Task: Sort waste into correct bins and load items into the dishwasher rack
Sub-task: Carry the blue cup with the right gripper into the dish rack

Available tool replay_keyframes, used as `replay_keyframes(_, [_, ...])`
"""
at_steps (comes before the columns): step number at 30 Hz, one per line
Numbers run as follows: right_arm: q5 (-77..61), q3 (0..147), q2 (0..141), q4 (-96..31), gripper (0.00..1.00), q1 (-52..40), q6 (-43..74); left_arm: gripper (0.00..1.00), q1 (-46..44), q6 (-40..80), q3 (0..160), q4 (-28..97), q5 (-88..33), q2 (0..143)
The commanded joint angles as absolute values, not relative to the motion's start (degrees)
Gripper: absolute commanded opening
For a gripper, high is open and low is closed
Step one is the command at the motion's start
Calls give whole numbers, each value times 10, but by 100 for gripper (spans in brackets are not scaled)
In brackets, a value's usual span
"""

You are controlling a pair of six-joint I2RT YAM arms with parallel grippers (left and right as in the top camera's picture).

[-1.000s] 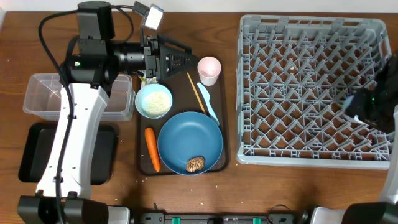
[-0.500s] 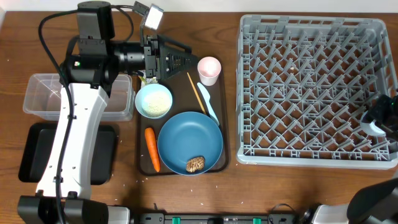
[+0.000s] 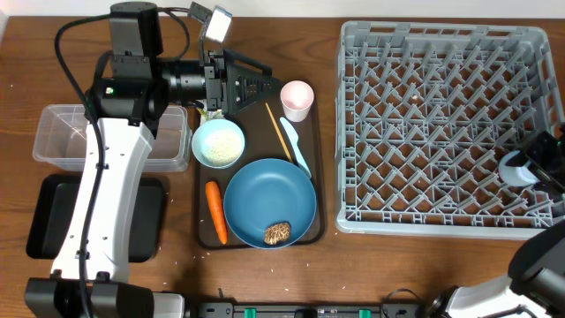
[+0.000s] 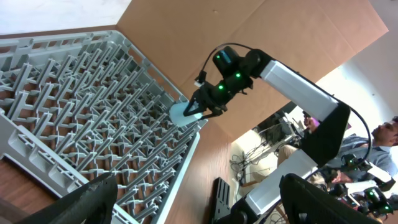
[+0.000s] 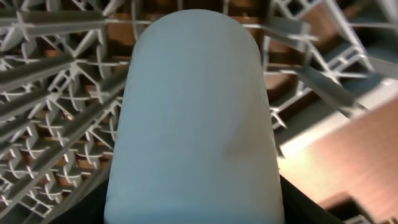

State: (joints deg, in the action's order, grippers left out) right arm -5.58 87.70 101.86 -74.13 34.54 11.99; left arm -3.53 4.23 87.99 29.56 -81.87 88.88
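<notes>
I should pick up the nearby pink cup [image 3: 297, 97] with my left gripper and pass it to my right gripper, because my right gripper holds the light-blue cup at the rack [image 3: 514, 170].
My right gripper [image 3: 532, 166] is shut on the small light-blue cup [image 3: 515, 168] and holds it over the right edge of the grey dishwasher rack [image 3: 424, 124]. The cup fills the right wrist view [image 5: 193, 112] and also shows in the left wrist view [image 4: 184, 114]. My left gripper [image 3: 258, 88] is open and empty above the back of the brown tray [image 3: 201, 237]. On that tray are the blue plate [image 3: 265, 196] with the brown food piece [image 3: 278, 232], the carrot [image 3: 215, 212], the light-blue bowl of rice [image 3: 218, 143], the pink cup [image 3: 297, 99] and the pale-blue knife [image 3: 297, 143]. The wrapper [image 3: 207, 112] is mostly hidden under the left arm.
The clear tub [image 3: 57, 132] and the black tray [image 3: 48, 221] lie at the left, partly under the left arm. A thin wooden stick [image 3: 278, 131] lies beside the knife. Small white specks dot the table in front of the brown tray.
My right gripper has come down and turned at the rack's right edge, so the light-blue cup now shows, a little further right over the rack. The left arm has not moved.
</notes>
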Motion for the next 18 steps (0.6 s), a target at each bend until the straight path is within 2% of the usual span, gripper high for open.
replay_keyframes(1, [-80, 888, 1031, -733, 51, 349, 126, 84, -36, 37, 883, 295, -818, 889])
replay_keyframes(6, [-73, 892, 1018, -713, 82, 349, 126, 85, -36, 37, 883, 295, -818, 889])
replay_keyframes(7, [-73, 895, 1010, -711, 86, 348, 126, 85, -36, 37, 883, 295, -818, 889])
replay_keyframes(11, [-95, 914, 963, -714, 86, 345, 118, 85, -36, 37, 883, 310, -763, 889])
replay_keyframes(18, [-182, 917, 847, -695, 77, 265, 88, 84, -84, 27, 883, 417, -396, 901])
